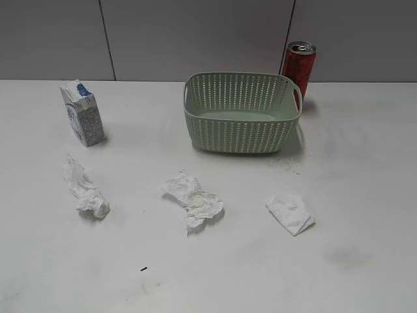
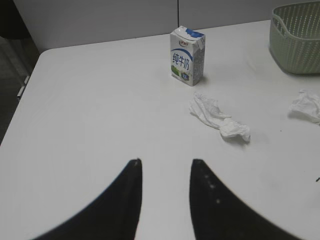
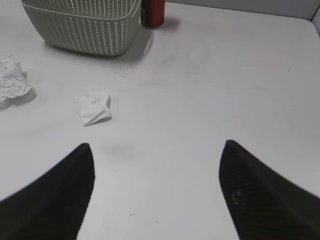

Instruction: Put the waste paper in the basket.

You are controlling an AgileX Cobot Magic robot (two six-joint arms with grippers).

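The wad's creased tail (image 1: 75, 173) lies loose, so I expect the wad (image 1: 93, 201) by the milk carton to gather into a small heap when I carry it into the basket.
Three crumpled white waste paper wads lie on the white table in front of the basket: a left wad (image 1: 85, 190), a middle wad (image 1: 194, 199) and a right wad (image 1: 290, 212). The pale green perforated basket (image 1: 241, 127) stands empty at the back centre. In the left wrist view the left wad (image 2: 219, 118) lies ahead and right of my left gripper (image 2: 165, 162), which is open and empty. In the right wrist view the right wad (image 3: 94, 107) lies ahead and left of my right gripper (image 3: 156, 147), which is wide open and empty. Neither gripper shows in the exterior view.
A white-and-blue milk carton (image 1: 82, 112) stands upright at the back left, behind the left wad. A red drink can (image 1: 298, 65) stands behind the basket's right corner. The table's left edge (image 2: 20, 107) shows in the left wrist view.
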